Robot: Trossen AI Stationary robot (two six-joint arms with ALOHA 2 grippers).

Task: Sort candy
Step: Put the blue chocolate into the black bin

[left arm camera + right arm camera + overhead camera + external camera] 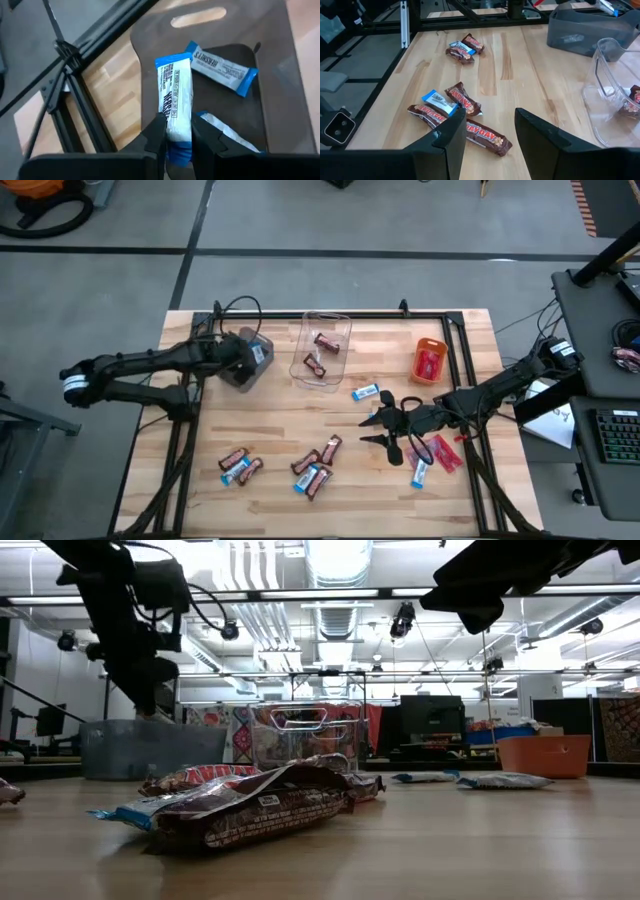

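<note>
My left gripper should carry on lowering the blue-and-white bar, which is above matching bars in the grey bin (222, 68), and let it go near the bin's bottom (225, 104).
My left gripper (250, 360) (176, 127) hangs over the grey bin (240, 375) (150, 60) at the table's far left, shut on a blue-and-white bar (175, 90). Two more blue-and-white bars (222, 67) lie flat on the bin's floor. My right gripper (368, 430) (490, 120) is open above the table right of centre, touching nothing. Ahead of it, toward the near edge, a cluster of brown and blue-and-white bars (315, 465) (487, 136) lies flat. A second cluster (240, 465) (462, 49) lies nearer the left. My left gripper pinches the blue-and-white bar by one end (178, 137) between its two fingers (156, 131). The fingers lie along the bar, whose other end (172, 62) sticks out beyond the fingertips. The bar is lifted clear above the grey bin's floor.
A clear bin (325, 350) (612, 90) with brown bars stands far centre. An orange bin (430, 362) with red candy stands far right. A single blue-and-white bar (365, 392) and red and blue-and-white bars (432, 455) lie near my right arm. Black frame rails run along the table's sides.
</note>
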